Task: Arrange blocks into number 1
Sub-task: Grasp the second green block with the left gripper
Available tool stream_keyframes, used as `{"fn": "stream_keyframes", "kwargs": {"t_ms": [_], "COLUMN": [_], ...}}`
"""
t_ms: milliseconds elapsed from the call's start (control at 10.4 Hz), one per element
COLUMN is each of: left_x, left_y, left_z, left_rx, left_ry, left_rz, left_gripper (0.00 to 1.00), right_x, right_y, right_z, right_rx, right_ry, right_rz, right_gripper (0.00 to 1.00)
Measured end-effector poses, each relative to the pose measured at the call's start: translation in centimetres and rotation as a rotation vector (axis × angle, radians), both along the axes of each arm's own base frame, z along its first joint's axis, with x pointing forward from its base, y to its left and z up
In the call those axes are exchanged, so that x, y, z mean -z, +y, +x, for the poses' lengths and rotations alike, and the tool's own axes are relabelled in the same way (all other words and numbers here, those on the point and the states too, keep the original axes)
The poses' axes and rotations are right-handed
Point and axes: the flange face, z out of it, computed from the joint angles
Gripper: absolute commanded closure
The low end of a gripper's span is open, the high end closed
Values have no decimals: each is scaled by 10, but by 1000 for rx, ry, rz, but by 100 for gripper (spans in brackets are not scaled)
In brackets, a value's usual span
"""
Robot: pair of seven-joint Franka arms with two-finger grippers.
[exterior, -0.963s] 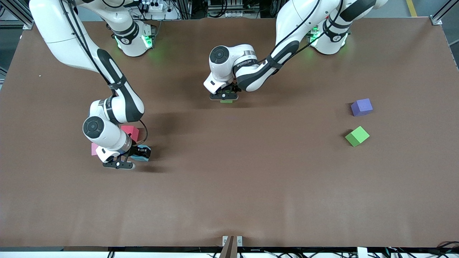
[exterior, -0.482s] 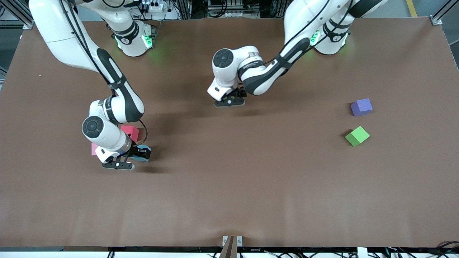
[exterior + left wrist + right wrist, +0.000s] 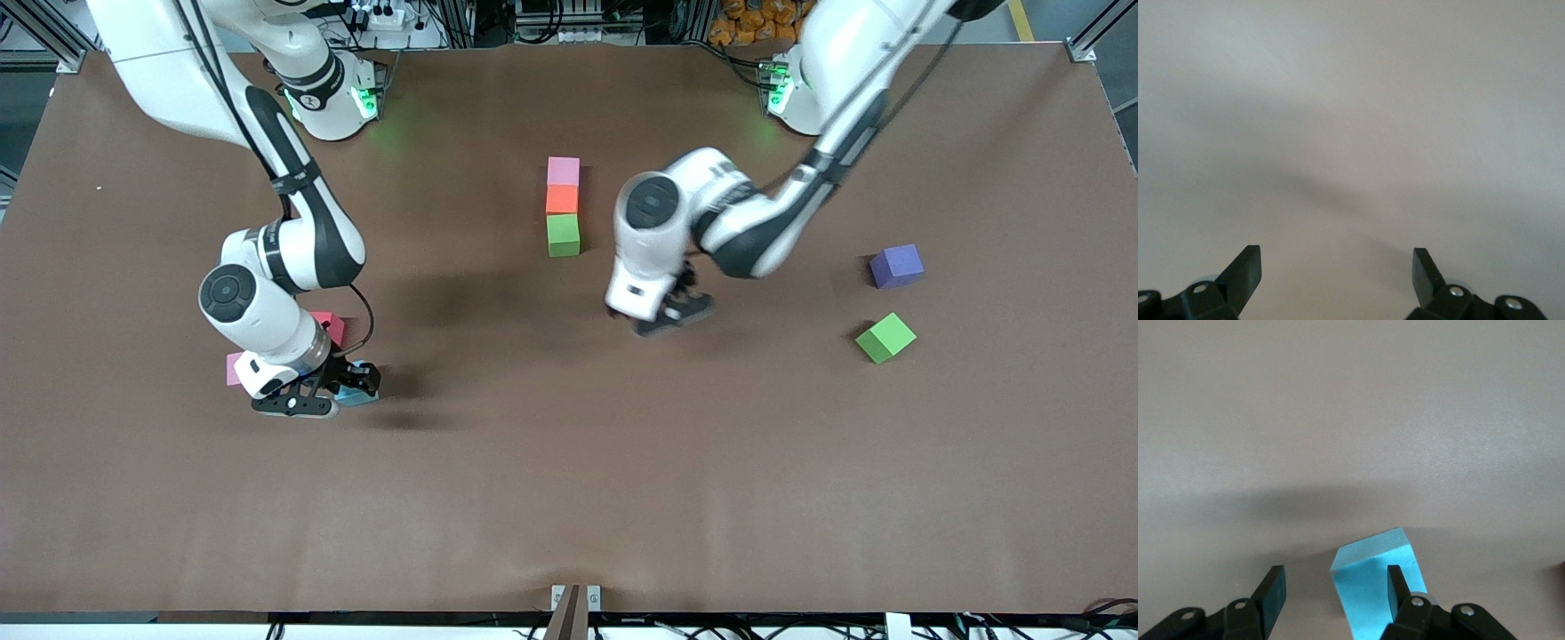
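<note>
My right gripper has the sky blue block (image 3: 1371, 583) lying crooked below it, partly under one finger, so I should move and turn the gripper (image 3: 357, 396) square and lower it around the block before closing.
Three blocks form a straight column at mid-table: light pink (image 3: 563, 170), orange (image 3: 561, 199) and bright green (image 3: 563, 236), each touching its neighbour. My left gripper (image 3: 674, 308) (image 3: 1337, 259) hovers open and empty over bare table beside the column, toward the left arm's end. My right gripper (image 3: 348, 384) (image 3: 1335, 580) is low at a tilted sky blue block (image 3: 364, 395) (image 3: 1373, 581). It is open: one finger lies against the block, and the other stands a gap away from it. A red block (image 3: 329, 324) and a second pink block (image 3: 233, 367) are partly hidden by the right arm.
A purple block (image 3: 896, 265) and a second green block (image 3: 885, 338) lie loose toward the left arm's end of the table. The brown mat (image 3: 569, 498) covers the whole tabletop.
The left gripper has left the green block and swung away toward the left arm's end, uncovering the three-block column. The right gripper's fingers have narrowed a little round the blue block.
</note>
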Motion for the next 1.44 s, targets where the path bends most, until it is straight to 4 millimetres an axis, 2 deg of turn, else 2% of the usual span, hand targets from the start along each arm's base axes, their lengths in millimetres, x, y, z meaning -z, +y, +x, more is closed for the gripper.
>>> {"fn": "stream_keyframes", "kwargs": {"t_ms": [193, 289, 385, 482, 578, 771, 963, 1059, 1252, 1445], "left_x": [-19, -29, -37, -40, -40, -38, -33, -26, -10, 7], "left_y": [84, 136, 187, 229, 261, 315, 360, 375, 389, 389], "left_z": [51, 74, 91, 100, 104, 107, 105, 101, 94, 91], "left_rx": [-146, -212, -269, -303, -317, -321, -306, -304, -314, -313], "left_ry": [-31, -42, -43, -31, -12, 30, 72, 92, 127, 158], "left_rz": [2, 6, 14, 24, 35, 43, 23, 21, 19, 9], "left_gripper": [0, 0, 0, 0, 0, 0, 0, 0, 0, 0], "right_x": [-1, 0, 0, 0, 0, 6, 13, 18, 26, 35], "right_y": [10, 10, 6, -3, -16, -39, -35, -29, -22, -22], "right_z": [-3, -3, -3, -1, 2, 3, 0, -2, -5, -7], "right_rx": [-14, -20, -39, -84, -148, -258, -299, -311, -323, -324], "right_ry": [-1, -1, -1, -5, -8, 1, 15, 22, 34, 49], "right_rz": [-8, -11, -19, -32, -51, -78, -83, -83, -84, -86], "right_gripper": [30, 28, 3, 0, 0, 0, 0, 0, 0, 0]}}
